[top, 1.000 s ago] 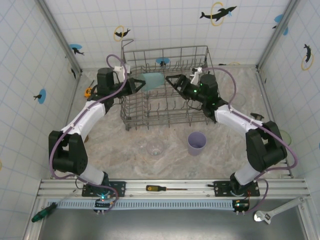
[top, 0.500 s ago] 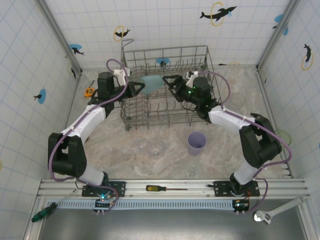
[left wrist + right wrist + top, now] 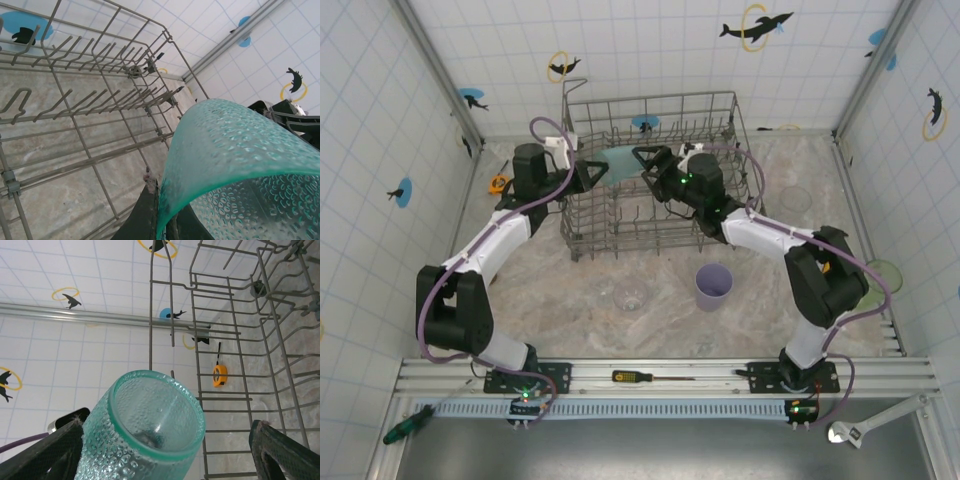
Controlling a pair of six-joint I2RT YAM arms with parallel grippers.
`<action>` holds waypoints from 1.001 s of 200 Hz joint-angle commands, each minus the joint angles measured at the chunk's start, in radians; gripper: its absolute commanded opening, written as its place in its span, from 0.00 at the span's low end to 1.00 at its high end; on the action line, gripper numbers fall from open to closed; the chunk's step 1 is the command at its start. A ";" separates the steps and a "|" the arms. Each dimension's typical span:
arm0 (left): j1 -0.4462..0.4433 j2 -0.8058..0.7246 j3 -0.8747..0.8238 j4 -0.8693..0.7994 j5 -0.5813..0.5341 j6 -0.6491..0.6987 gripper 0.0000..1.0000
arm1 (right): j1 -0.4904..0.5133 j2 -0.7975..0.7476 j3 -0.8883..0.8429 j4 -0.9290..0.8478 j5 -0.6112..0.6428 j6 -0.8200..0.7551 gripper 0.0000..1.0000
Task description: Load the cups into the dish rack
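Next, my right gripper takes the teal cup by its base (image 3: 634,162) and lowers it into the rack rim first, because my left gripper is pinching the teal cup's rim (image 3: 608,168).
A teal dimpled cup (image 3: 623,162) hangs tilted over the left part of the grey wire dish rack (image 3: 720,110). My left gripper (image 3: 603,171) is shut on it, pinching its rim (image 3: 162,210) between the two fingers. From the right, my right gripper (image 3: 646,165) stands open around the same teal cup (image 3: 150,425). One of its fingers (image 3: 62,447) is close beside the cup wall and the other finger (image 3: 287,452) is well clear. A lavender cup (image 3: 713,286) and a clear cup (image 3: 630,294) stand on the table in front of the rack.
An orange tape measure (image 3: 498,183) lies left of the rack, also visible through the wires (image 3: 219,375). Another clear cup (image 3: 796,198) and a pale green cup (image 3: 886,272) sit at the right. Upright tines (image 3: 90,95) line the rack floor. A screwdriver (image 3: 638,377) rests on the front rail.
My right gripper has reached left across the rack and now straddles the teal cup, its jaws a little narrower. The left gripper still holds the cup, hardly moved.
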State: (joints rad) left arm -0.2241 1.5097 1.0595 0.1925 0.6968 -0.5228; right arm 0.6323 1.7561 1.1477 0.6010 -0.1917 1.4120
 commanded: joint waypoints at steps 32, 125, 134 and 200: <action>-0.002 -0.027 -0.031 0.062 0.022 0.014 0.00 | 0.029 0.106 0.100 0.095 0.014 0.166 0.81; -0.001 -0.056 -0.059 0.047 0.009 0.033 0.20 | 0.065 0.135 0.122 0.099 0.055 0.206 0.36; -0.001 -0.068 -0.063 0.040 0.003 0.042 0.25 | 0.065 0.134 0.128 0.087 0.053 0.196 0.34; 0.000 -0.186 -0.075 -0.008 -0.070 0.087 0.76 | 0.043 0.112 0.167 0.003 0.065 0.072 0.28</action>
State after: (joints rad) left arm -0.2306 1.3907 0.9813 0.1879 0.6609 -0.4732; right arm 0.6792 1.8847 1.2720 0.6544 -0.1345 1.5822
